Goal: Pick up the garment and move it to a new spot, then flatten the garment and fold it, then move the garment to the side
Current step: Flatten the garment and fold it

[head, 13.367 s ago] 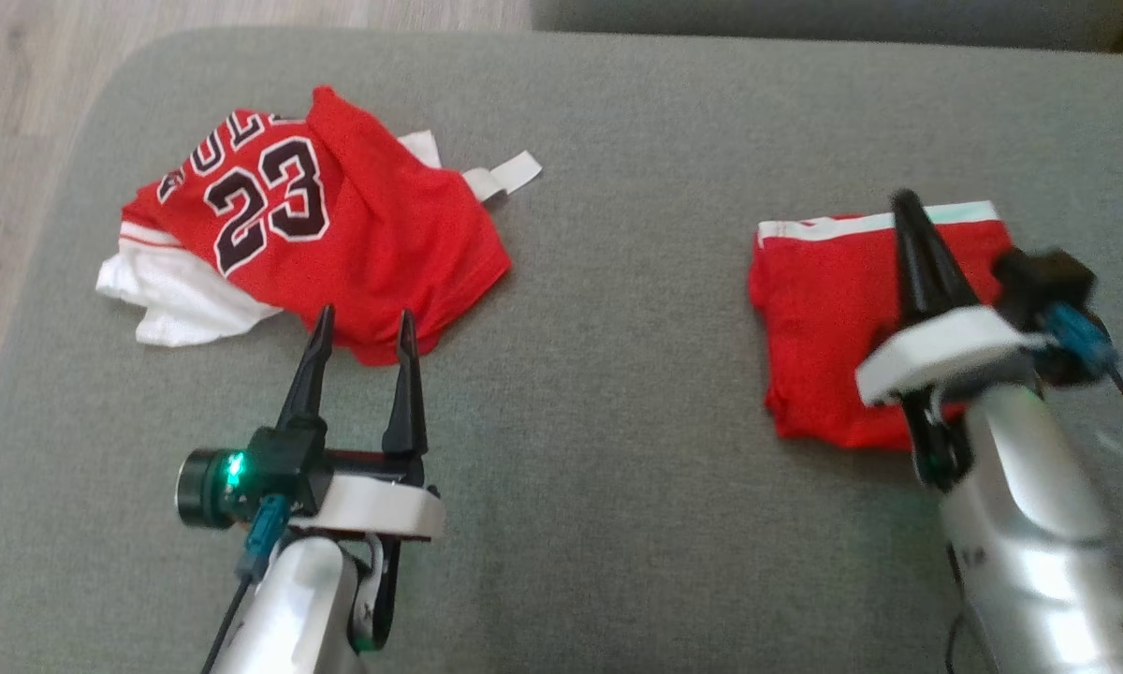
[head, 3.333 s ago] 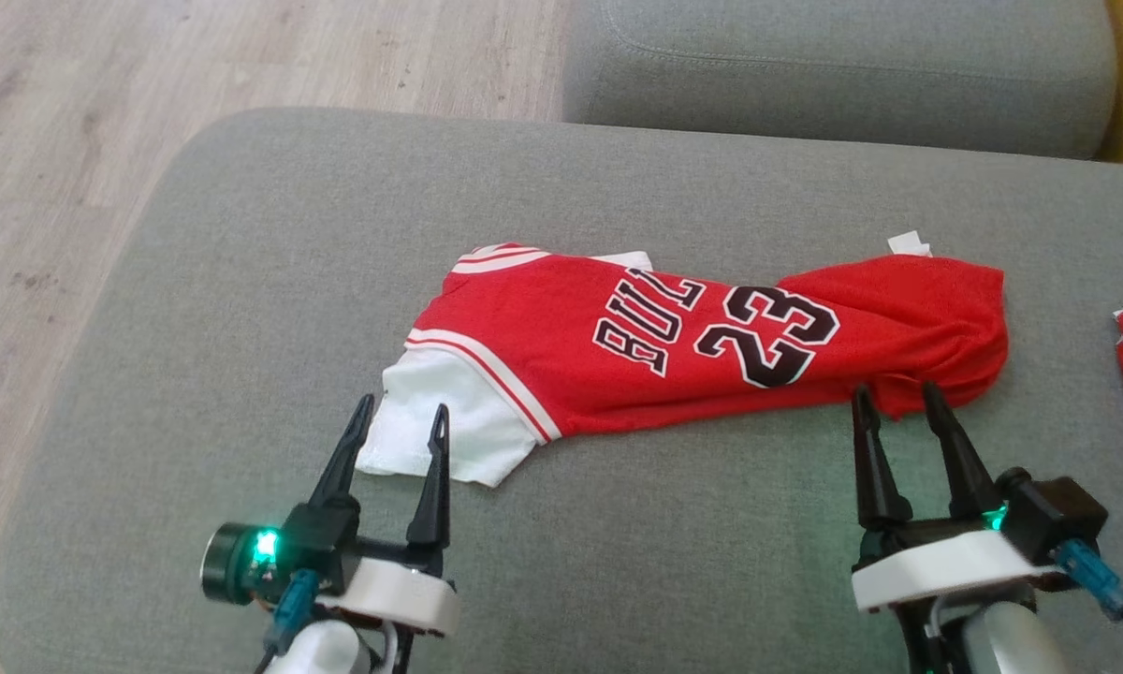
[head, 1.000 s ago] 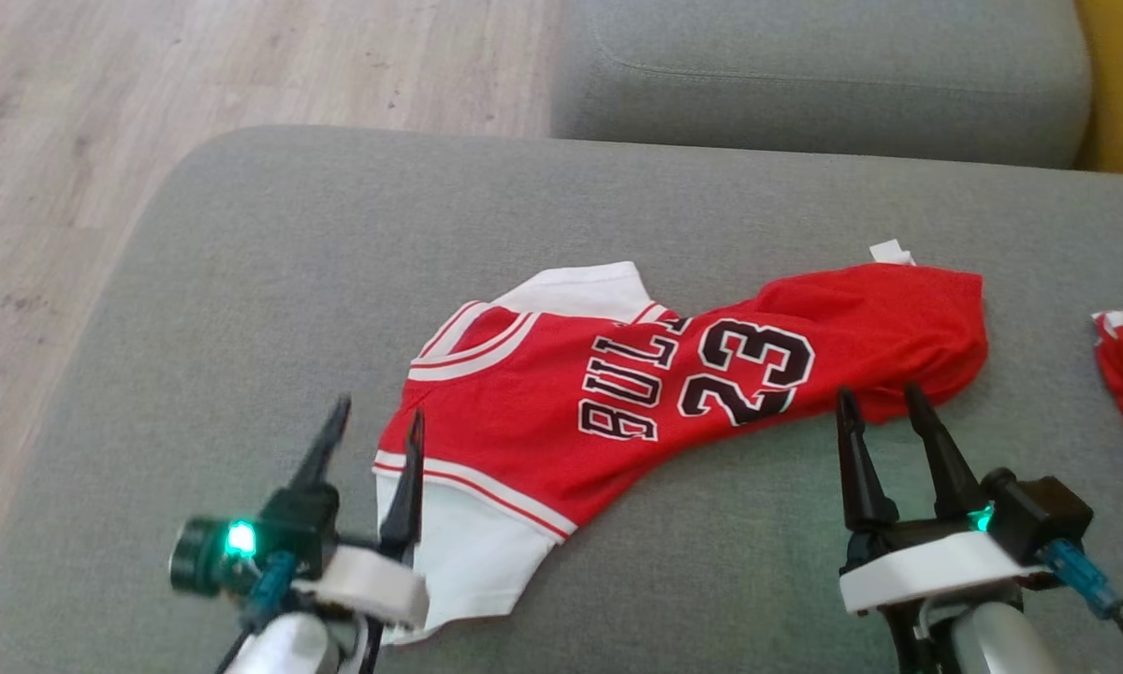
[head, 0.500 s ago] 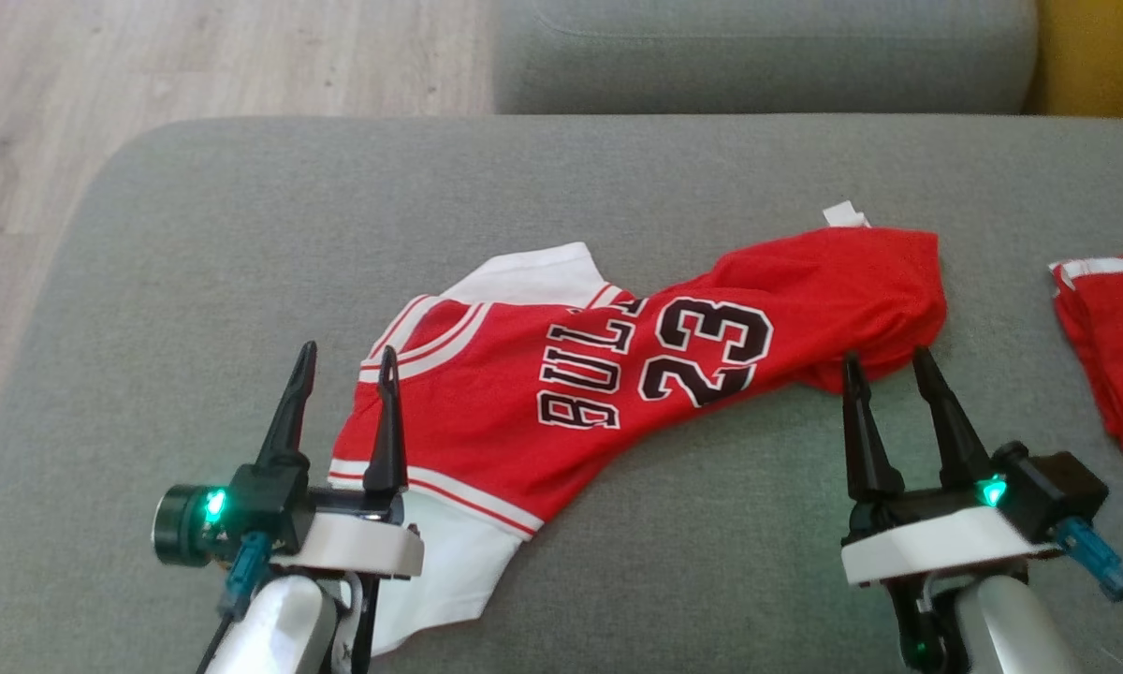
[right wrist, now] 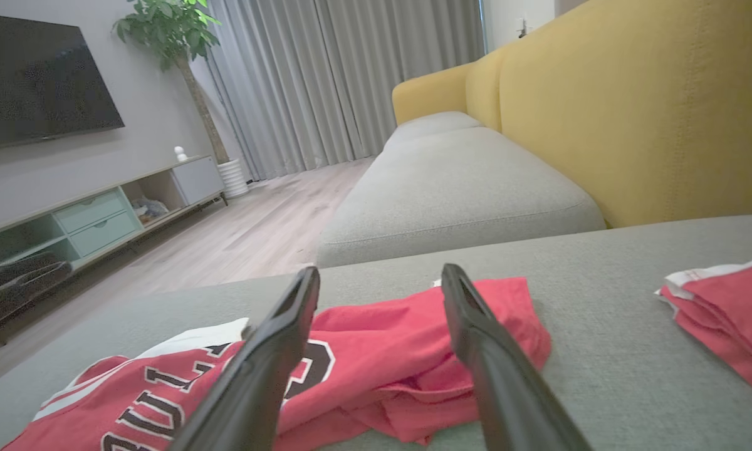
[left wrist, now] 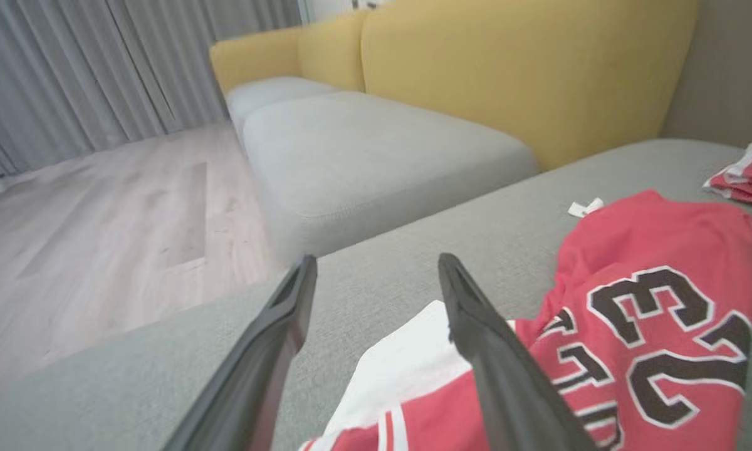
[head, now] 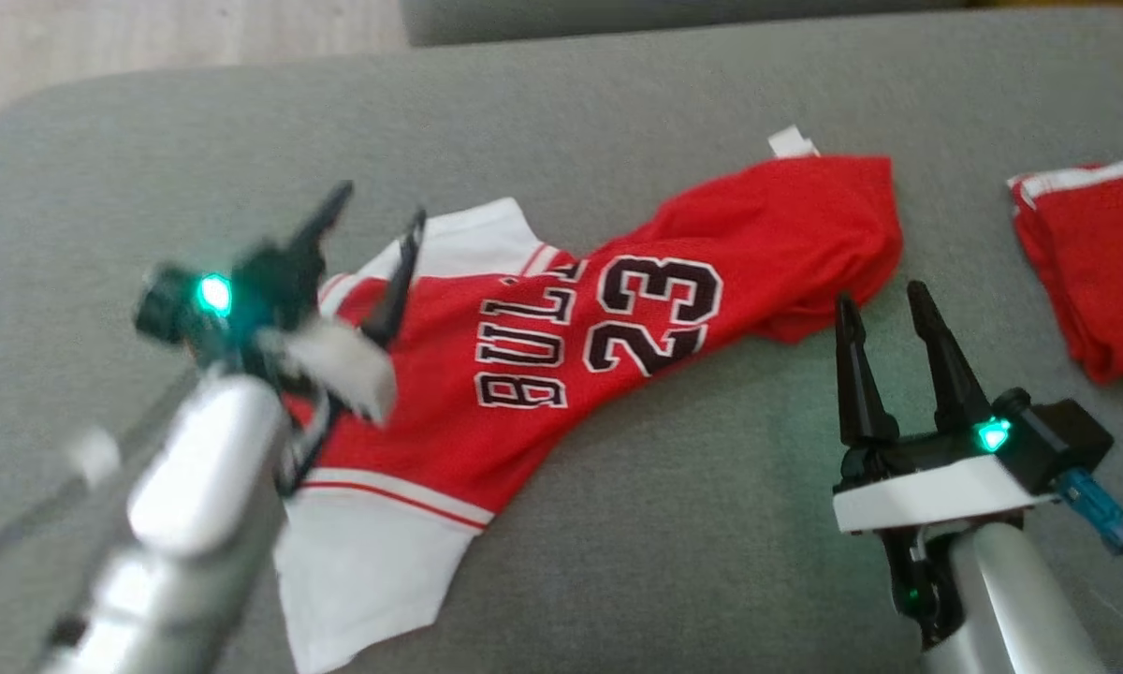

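Observation:
I see loose folds [head: 795,322] peeking out under the garment's narrow, rumpled hem [head: 861,241], so the hem will spread out into a wide edge when I pull its near corner.
The garment is a red jersey [head: 543,412] with "BULLS 23" in black and white sleeves. It lies stretched slantwise on the grey cushion [head: 674,524], still rumpled at its hem end. My left gripper [head: 377,208] hovers open and blurred over the collar end, holding nothing. In the left wrist view its fingers [left wrist: 476,338] frame a white sleeve [left wrist: 407,369] and the jersey [left wrist: 652,300]. My right gripper [head: 880,295] stands open just short of the bunched hem, with nothing between its jaws. The right wrist view shows that hem [right wrist: 401,357] beyond its fingers [right wrist: 276,351].
A second red garment [head: 1086,262], folded, lies at the cushion's right [right wrist: 727,313]. Beyond the cushion's far edge are another grey seat [right wrist: 451,181], a yellow sofa back [right wrist: 633,113] and wooden floor [left wrist: 100,238]. The cushion's left edge drops off near my left arm.
My left gripper has risen and swung forward over the jersey's collar end. The head camera has tilted down, shifting the whole picture. The right gripper has moved left, away from the folded garment, and the jersey has been stretched out.

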Robot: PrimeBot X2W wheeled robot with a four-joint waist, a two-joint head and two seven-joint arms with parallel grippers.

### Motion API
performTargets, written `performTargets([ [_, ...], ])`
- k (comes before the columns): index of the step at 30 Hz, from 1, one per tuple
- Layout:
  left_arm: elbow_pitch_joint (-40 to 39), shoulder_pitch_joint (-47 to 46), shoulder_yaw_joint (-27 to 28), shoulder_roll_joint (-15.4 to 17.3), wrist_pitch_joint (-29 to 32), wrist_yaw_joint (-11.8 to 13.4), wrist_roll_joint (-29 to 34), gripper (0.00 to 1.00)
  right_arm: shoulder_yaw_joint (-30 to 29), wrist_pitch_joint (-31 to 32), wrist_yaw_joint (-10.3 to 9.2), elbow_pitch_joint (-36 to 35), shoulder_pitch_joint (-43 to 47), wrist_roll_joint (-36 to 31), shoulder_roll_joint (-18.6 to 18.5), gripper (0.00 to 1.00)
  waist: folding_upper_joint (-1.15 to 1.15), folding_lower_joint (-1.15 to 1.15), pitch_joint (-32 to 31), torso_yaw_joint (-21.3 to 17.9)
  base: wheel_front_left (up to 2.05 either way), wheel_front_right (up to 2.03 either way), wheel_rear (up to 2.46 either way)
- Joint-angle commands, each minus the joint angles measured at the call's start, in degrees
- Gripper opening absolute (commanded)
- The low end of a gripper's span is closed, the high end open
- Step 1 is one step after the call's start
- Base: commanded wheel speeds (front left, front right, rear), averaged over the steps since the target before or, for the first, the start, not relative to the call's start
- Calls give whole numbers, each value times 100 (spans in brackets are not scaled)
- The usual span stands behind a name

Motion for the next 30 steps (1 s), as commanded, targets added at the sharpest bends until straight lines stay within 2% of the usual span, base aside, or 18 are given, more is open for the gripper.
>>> performTargets([
  [1,113,-559,125,238,416,-172,-58,100,164,-62,20,-203,-206,40,-17,100,0,-1,290,-305,0,0,0],
  [5,618,-1337,-30,412,1158,-442,-356,100,248,-62,20,-212,-331,162,-17,100,0,-1,534,-578,0,0,0],
  [9,1008,-1875,-435,677,1894,-496,-744,100,364,-62,20,-203,-445,262,-17,100,0,-1,710,-838,0,0,0],
  [10,1008,-1875,-435,677,1894,-496,-744,100,364,-62,20,-203,-445,262,-17,100,0,-1,710,-838,0,0,0],
  [16,951,-2351,-1572,1356,2827,-500,-1702,100,412,-62,20,-224,-558,420,-17,100,0,-1,911,-1119,0,0,0],
  [21,796,-2595,-2242,1771,3177,-501,-2250,100,417,-62,20,-232,-577,483,-17,100,0,-1,1007,-1224,0,0,0],
  [27,662,-2766,-2846,2015,3407,-501,-2771,100,404,-62,20,-238,-604,513,-17,100,0,-1,1070,-1270,0,0,0],
  [28,626,-2793,-2963,2050,3444,-501,-2839,61,405,-62,20,-236,-610,515,-17,100,0,-1,1076,-1276,0,0,0],
  [30,533,-2823,-3193,2114,3557,-501,-3046,0,402,-62,20,-225,-624,518,-17,100,0,-1,1079,-1286,0,0,0],
])
